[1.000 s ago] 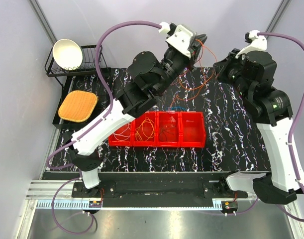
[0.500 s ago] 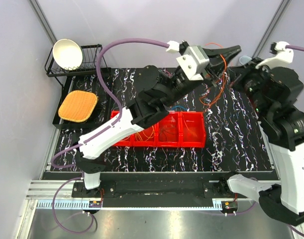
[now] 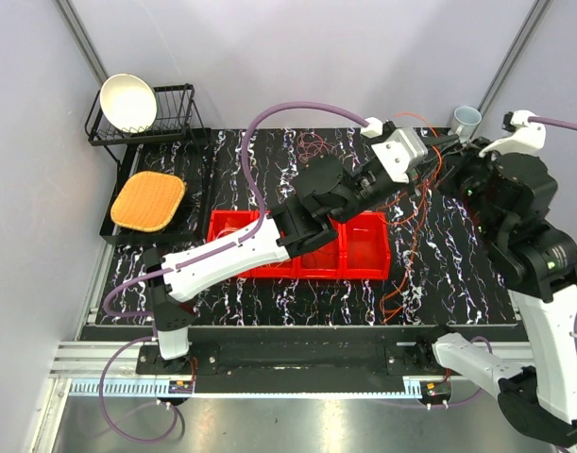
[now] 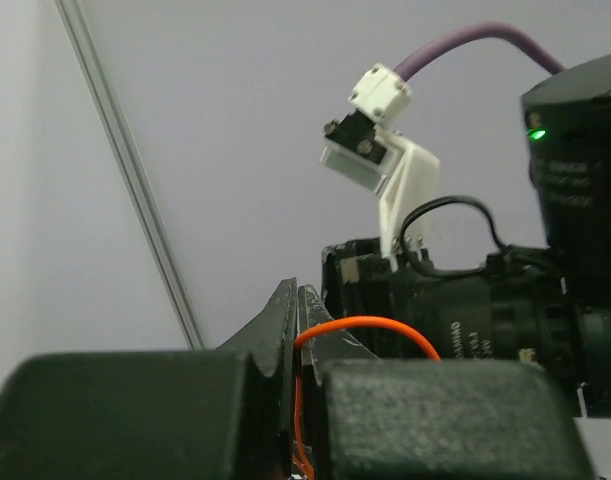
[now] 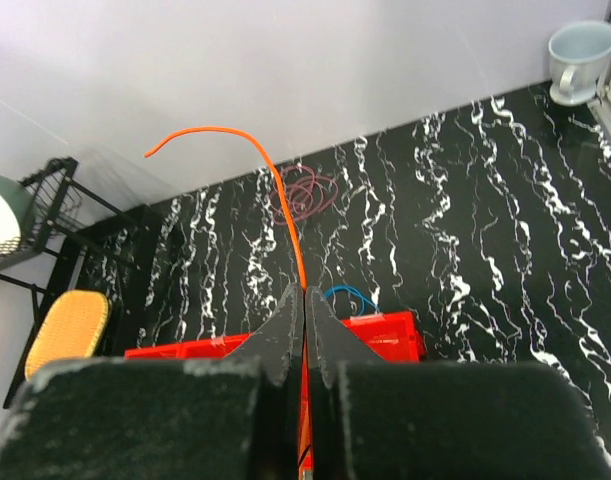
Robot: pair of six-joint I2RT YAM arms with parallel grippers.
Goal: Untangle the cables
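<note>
The orange cable's hanging loops point(image 3: 408, 267) are outside the red bins, so my left gripper should move back together with my right gripper and let the cable down into the empty end bin point(image 3: 366, 247).
My left gripper point(image 3: 446, 143) is raised over the table's back right, shut on a thin orange cable point(image 4: 375, 325). My right gripper point(image 3: 455, 175) is close beside it and is shut on the same orange cable point(image 5: 275, 180). In the top view the orange cable point(image 3: 413, 241) hangs from the grippers in long loops down to the table, right of the red bins. A red-brown cable coil point(image 3: 312, 146) lies at the back of the table. A blue cable point(image 5: 350, 297) lies just behind the bins.
A row of red bins point(image 3: 368, 247) stands mid-table, partly under my left arm. A pale mug point(image 3: 466, 119) stands at the back right. A black wire rack point(image 3: 175, 118) with a white bowl point(image 3: 127, 101) and an orange woven mat point(image 3: 148, 200) are at the left.
Both grippers moved right and came down a little with the orange cable. The cable came away from the pile behind the bins and now hangs to the front right. My left arm stretched across the bins.
</note>
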